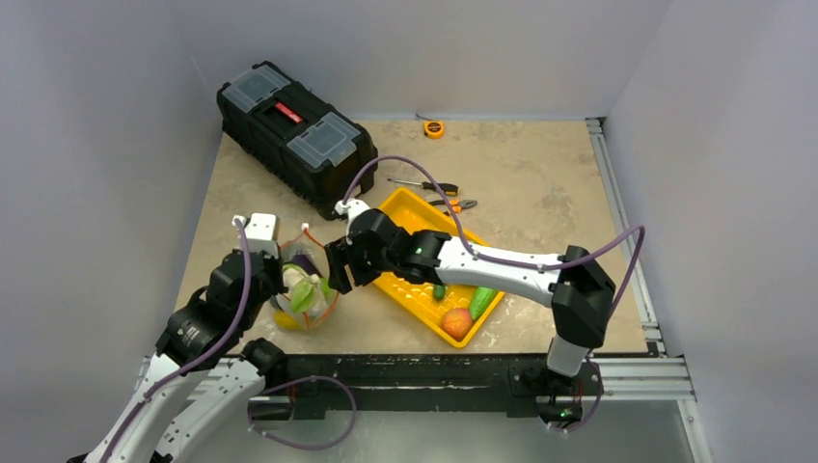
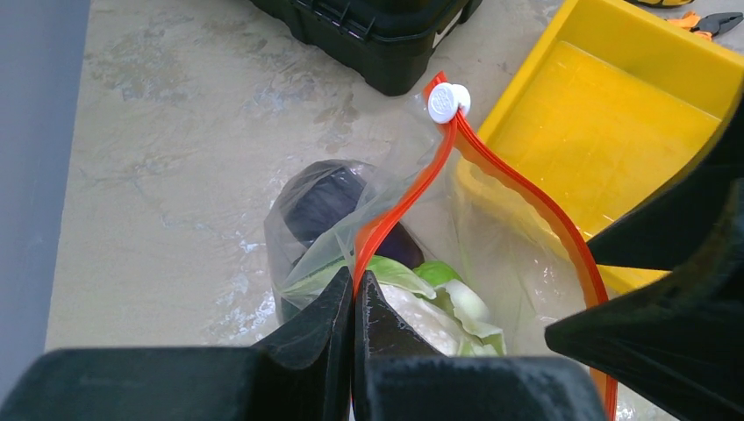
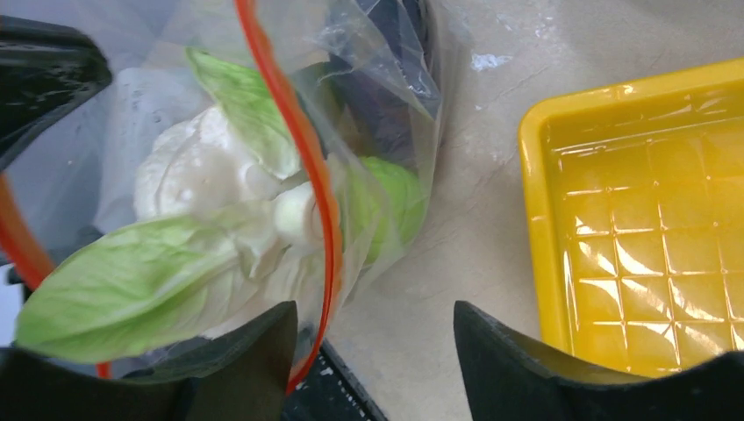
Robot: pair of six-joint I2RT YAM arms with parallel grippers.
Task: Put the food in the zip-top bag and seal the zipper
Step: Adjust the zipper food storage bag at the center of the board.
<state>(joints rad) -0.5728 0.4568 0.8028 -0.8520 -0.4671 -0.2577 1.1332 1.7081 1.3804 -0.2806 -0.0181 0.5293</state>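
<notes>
A cauliflower leaf sticks up across the bag's opening. Next, my right gripper should take hold of the bag's opposite zipper strip and help raise the bag so the food settles.
The clear zip-top bag stands at the left of the yellow tray, mouth open. My left gripper is shut on its red-orange zipper, with the white slider at the far end. Inside are the purple eggplant, white cauliflower with its green leaves, and green round fruit. My right gripper is open at the bag's other side, the strip running down to its left finger. Green cucumbers and the orange peach lie in the tray.
A black toolbox stands at the back left. A screwdriver and pliers lie behind the tray, and a tape measure sits by the back wall. Grey walls close the table's sides.
</notes>
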